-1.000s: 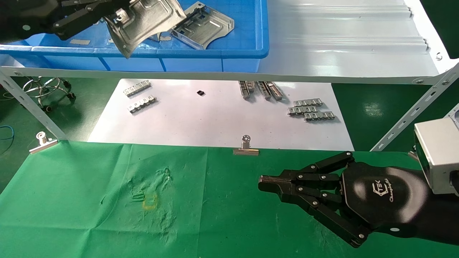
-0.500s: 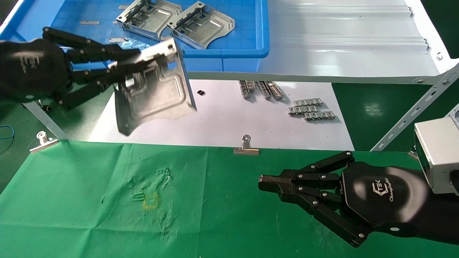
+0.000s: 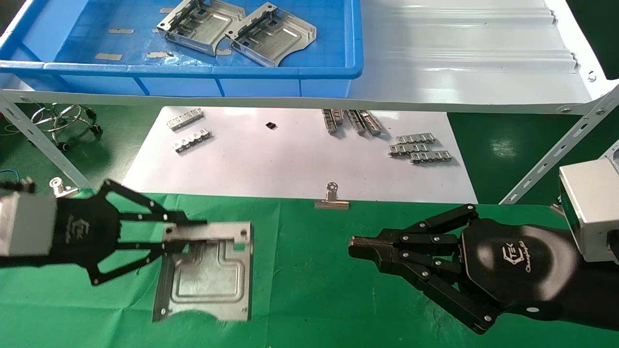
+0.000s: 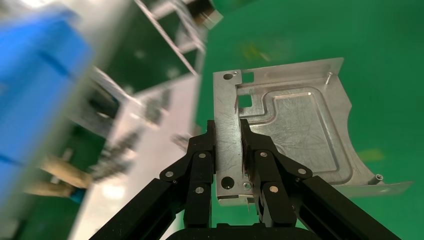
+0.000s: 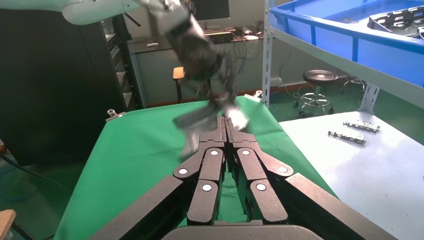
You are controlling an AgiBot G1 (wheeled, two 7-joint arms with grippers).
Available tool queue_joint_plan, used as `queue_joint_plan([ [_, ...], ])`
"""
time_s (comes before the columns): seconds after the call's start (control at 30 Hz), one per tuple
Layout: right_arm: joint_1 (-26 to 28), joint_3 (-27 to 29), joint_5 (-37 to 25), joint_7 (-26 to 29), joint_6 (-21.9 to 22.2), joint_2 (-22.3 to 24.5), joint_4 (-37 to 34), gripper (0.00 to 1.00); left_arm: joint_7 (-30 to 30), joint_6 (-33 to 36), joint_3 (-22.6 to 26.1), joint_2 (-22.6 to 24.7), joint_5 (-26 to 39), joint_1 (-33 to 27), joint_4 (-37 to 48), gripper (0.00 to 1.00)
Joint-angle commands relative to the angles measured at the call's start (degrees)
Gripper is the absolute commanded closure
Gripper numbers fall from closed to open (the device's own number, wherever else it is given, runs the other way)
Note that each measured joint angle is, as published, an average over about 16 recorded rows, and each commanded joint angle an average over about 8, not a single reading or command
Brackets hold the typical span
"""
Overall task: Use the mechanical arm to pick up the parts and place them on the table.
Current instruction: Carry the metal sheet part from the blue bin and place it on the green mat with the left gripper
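The silvery ribbed part (image 3: pixel 210 272) is hanging flat above open green cloth (image 3: pixel 192 317). My left gripper should keep moving it down until its base sits on the cloth, and then let go.
My left gripper (image 3: pixel 193 231) is shut on the far edge of a silvery ribbed part (image 3: pixel 209 278), holding it well above the green cloth table (image 3: pixel 309 290) at the left, still on its way down. In the left wrist view the fingers (image 4: pixel 202 150) clamp the part's (image 4: pixel 295 125) flange. Two more parts (image 3: pixel 200 19) (image 3: pixel 273 31) lie in the blue bin (image 3: pixel 309 72) on the shelf. My right gripper (image 3: pixel 355 247) rests shut and empty over the cloth at the right; it also shows in the right wrist view (image 5: pixel 224 122).
A white sheet (image 3: pixel 290 159) beyond the cloth carries several small toothed strips (image 3: pixel 420 149). A binder clip (image 3: pixel 331 200) grips the cloth's far edge, another (image 3: pixel 59 188) sits at the far left. The grey ribbed shelf (image 3: pixel 464 58) and its slanted brace (image 3: pixel 556 150) stand above.
My left gripper has carried the part from over the blue bin down and toward me, still well above the green cloth. The right arm has not moved.
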Motion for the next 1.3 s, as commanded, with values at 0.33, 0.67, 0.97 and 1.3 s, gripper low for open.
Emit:
queue_joint_plan([
  [0.33, 0.0, 0.0, 0.0, 0.0, 0.0, 0.0, 0.0, 1.0, 12.6, -1.95, 7.47, 4.1, 6.26, 0.19, 11.78, 1.0],
  [0.67, 0.0, 0.0, 0.0, 0.0, 0.0, 0.0, 0.0, 1.0, 21.21, -3.73, 8.25, 9.23, 8.24, -0.4, 23.11, 1.0],
  [0.97, 0.0, 0.0, 0.0, 0.0, 0.0, 0.0, 0.0, 1.0, 25.83, -4.71, 9.03, 12.21, 9.9, -1.19, 28.87, 1.0],
  [1.3, 0.0, 0.0, 0.0, 0.0, 0.0, 0.0, 0.0, 1.0, 30.58, -5.47, 9.34, 14.16, 10.73, -1.57, 33.34, 0.01],
])
